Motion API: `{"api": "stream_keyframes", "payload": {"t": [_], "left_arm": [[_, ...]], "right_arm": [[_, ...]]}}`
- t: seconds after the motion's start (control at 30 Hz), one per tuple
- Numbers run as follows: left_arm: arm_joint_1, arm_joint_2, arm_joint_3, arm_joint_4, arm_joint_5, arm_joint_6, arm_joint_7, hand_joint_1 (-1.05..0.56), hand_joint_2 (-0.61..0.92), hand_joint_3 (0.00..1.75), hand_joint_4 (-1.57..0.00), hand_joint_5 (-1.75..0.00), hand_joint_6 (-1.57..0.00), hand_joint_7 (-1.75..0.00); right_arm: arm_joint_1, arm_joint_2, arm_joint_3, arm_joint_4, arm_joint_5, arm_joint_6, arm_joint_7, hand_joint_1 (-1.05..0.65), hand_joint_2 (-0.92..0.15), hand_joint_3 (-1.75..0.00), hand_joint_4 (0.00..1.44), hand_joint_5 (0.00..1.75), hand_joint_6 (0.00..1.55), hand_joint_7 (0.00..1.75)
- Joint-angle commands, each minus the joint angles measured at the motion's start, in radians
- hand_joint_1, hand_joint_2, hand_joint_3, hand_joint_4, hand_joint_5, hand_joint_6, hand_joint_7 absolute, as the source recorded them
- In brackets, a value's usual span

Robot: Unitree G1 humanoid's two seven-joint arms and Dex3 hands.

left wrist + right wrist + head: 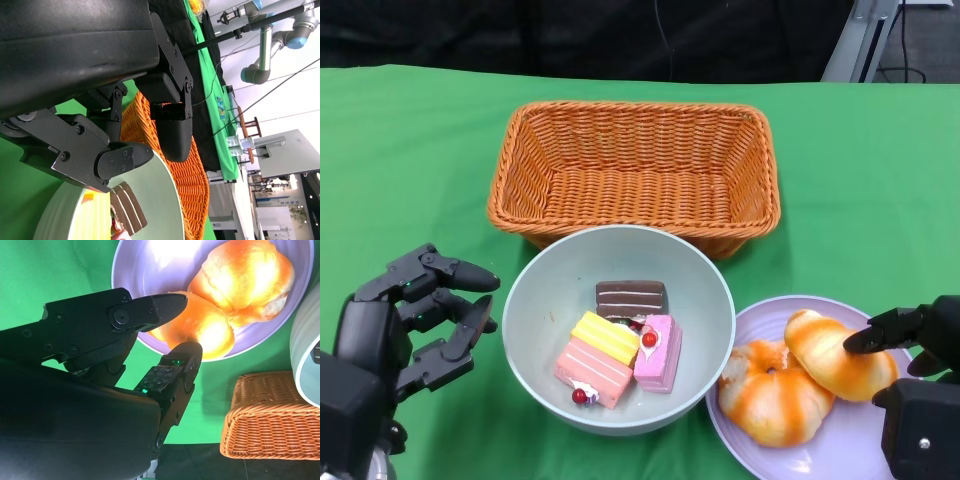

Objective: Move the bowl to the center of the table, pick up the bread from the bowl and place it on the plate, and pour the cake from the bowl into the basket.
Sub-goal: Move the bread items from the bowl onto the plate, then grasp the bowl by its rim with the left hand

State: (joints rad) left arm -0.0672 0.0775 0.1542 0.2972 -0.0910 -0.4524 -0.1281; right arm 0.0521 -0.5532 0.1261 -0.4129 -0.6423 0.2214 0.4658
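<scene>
The cake slices [623,346] lie loose inside the bowl's smooth, flaring side [556,286], so they will all slide out and leave the bowl empty when I pour.
A pale green bowl [535,300] stands at the table's middle, just in front of the basket [635,175]. It holds several cake slices: brown [631,298], yellow [605,337] and pink [658,352]. To its right a lilac plate [840,445] carries two glazed breads. One bread [772,392] lies flat, and the other bread [830,352] leans on it. My right hand [920,350] has its fingertips on the end of that second bread [205,332], one on each side. My left hand [420,320] hovers left of the bowl [150,200], fingers spread, holding nothing.
Green cloth covers the table. The wicker basket [272,415] has nothing in it, and its front wall nearly touches the bowl. Beyond the table's far edge the background is dark, with a metal stand [850,40] at the far right.
</scene>
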Motion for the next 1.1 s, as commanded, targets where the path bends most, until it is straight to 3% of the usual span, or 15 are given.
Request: {"api": "stream_keyframes", "payload": {"t": [0.03,0.23,0.43,0.57,0.77,0.87,1.0,1.07,1.1], "left_arm": [[0.006,0.014,0.005,-0.011,-0.008,-0.003,-0.003,-0.04,0.64,0.81,-0.74,-1.39,-0.79,-1.10],[0.010,0.010,0.003,-0.011,-0.001,-0.010,0.003,-0.05,0.62,0.82,-0.75,-1.38,-0.80,-1.10],[0.009,0.008,0.003,-0.009,0.003,-0.004,0.009,-0.05,0.61,0.84,-0.75,-1.37,-0.79,-1.08],[0.003,0.010,0.002,0.004,0.000,-0.015,0.000,-0.05,0.61,0.85,-0.74,-1.38,-0.79,-1.07],[-0.001,0.015,0.002,0.010,0.015,-0.008,0.008,-0.05,0.59,0.87,-0.75,-1.38,-0.81,-1.07],[-0.004,0.015,0.006,0.013,0.006,-0.008,0.003,-0.04,0.59,0.87,-0.76,-1.37,-0.81,-1.07],[-0.010,0.025,0.011,0.023,-0.008,-0.029,-0.017,-0.04,0.61,0.86,-0.76,-1.36,-0.81,-1.06],[-0.011,0.036,0.013,0.027,-0.012,-0.050,-0.030,-0.06,0.60,0.86,-0.75,-1.36,-0.81,-1.05],[-0.010,0.041,0.015,0.025,-0.014,-0.061,-0.037,-0.06,0.60,0.86,-0.75,-1.36,-0.81,-1.05]], "right_arm": [[-0.002,-0.019,-0.026,-0.026,0.015,0.005,0.016,-0.58,-0.92,-0.12,1.00,0.04,0.77,0.01],[0.038,0.008,-0.081,-0.048,0.112,-0.027,-0.004,-0.54,-0.92,-0.11,1.01,0.03,0.76,0.01],[0.095,0.107,-0.180,-0.003,0.361,-0.232,-0.112,-0.44,-0.92,-0.08,1.06,0.04,0.80,0.02],[0.135,0.169,-0.213,-0.054,0.504,-0.268,-0.126,-0.41,-0.92,-0.10,1.05,0.03,0.81,0.02],[0.177,0.234,-0.216,-0.116,0.667,-0.312,-0.120,-0.36,-0.92,-0.13,1.08,0.04,0.85,0.03],[0.196,0.278,-0.204,-0.122,0.818,-0.315,-0.093,-0.22,-0.92,-0.14,1.12,0.07,0.92,0.06],[0.216,0.329,-0.190,-0.115,0.882,-0.337,-0.103,-0.12,-0.92,-0.17,1.18,0.12,1.00,0.10],[0.223,0.354,-0.188,-0.107,0.969,-0.291,-0.097,-0.05,-0.84,-0.47,0.89,0.96,0.97,0.45],[0.226,0.361,-0.189,-0.106,1.009,-0.261,-0.097,-0.04,-0.78,-0.62,0.80,1.19,0.88,0.68]]}}
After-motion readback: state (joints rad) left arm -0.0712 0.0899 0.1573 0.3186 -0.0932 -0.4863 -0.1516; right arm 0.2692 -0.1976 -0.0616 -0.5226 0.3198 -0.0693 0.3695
